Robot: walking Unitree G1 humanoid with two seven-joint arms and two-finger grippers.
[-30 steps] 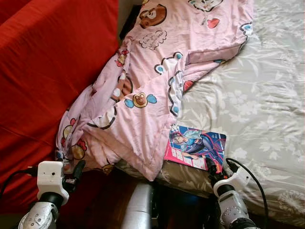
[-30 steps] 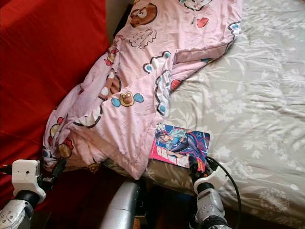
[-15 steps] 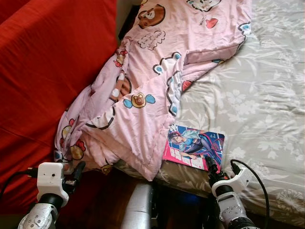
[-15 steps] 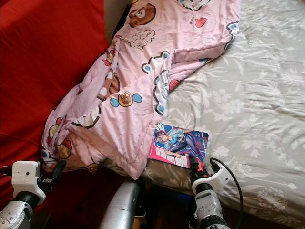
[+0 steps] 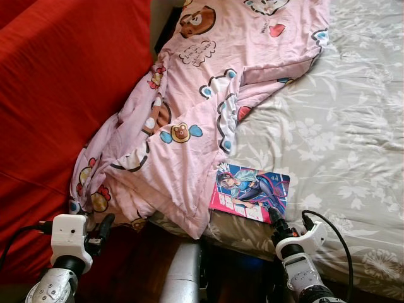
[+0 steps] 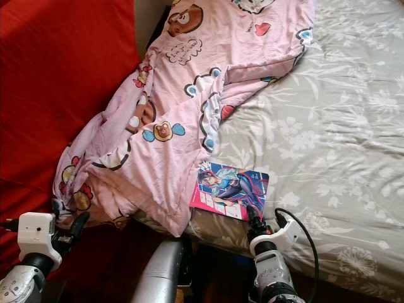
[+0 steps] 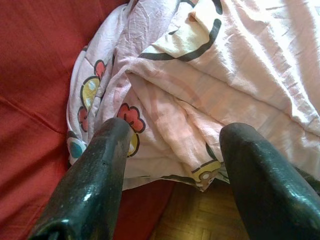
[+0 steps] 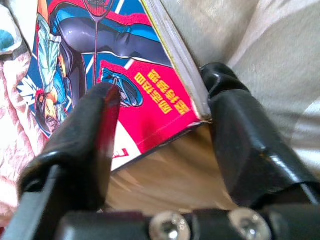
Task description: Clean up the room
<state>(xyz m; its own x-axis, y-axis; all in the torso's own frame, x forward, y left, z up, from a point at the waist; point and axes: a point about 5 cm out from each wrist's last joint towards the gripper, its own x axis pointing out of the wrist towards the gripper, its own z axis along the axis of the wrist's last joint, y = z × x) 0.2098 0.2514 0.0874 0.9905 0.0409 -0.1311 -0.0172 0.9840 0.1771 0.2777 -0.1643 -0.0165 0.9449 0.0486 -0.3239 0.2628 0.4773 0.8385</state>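
I expect the comic book (image 5: 250, 192) to come free and leave the blanket lying when I lift the book, because the cover's pink edge (image 5: 214, 198) shows uncovered beside the blanket.
A colourful comic book (image 5: 250, 191) lies flat on the grey floral bed (image 5: 341, 126), at its near edge, one side tucked against the pink cartoon blanket (image 5: 189, 126). My right gripper (image 5: 276, 219) sits at the book's near corner. In the right wrist view its fingers (image 8: 95, 130) stand open on either side of that corner of the book (image 8: 100, 55). My left gripper (image 5: 103, 226) hovers low on the left, open, just before the blanket's hanging edge (image 7: 225, 60), with nothing between its fingers.
A large red fabric surface (image 5: 57, 95) rises on the left beside the blanket. Wooden floor (image 7: 200, 220) shows below the blanket's hem. The bed's near edge drops off right in front of me.
The whole picture has slid slightly left, so the camera moved. The right gripper has stayed at the book's near corner; the left gripper has kept its place.
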